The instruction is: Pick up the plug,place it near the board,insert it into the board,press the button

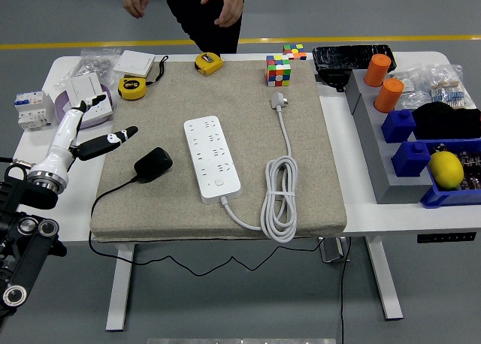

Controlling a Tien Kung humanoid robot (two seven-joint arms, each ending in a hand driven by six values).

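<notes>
I see the thin black cord hanging slack past the mat's front edge, so the black plug will get to the board with its cord trailing when I carry it.
A black plug adapter lies on the beige mat, its thin black cord running off the mat's front left. To its right lies the white power strip board, with its button near the front end and its white cable coiled at the right. My left hand hovers over the mat's left edge, left of the plug and apart from it, fingers spread and holding nothing. My right arm does not show.
Two yellow tape measures and a colour cube sit at the mat's back. White switches and a breaker lie far left. Grey bins with orange cylinders, blue blocks and a lemon stand right. A person stands at the far side with both hands clear of the table.
</notes>
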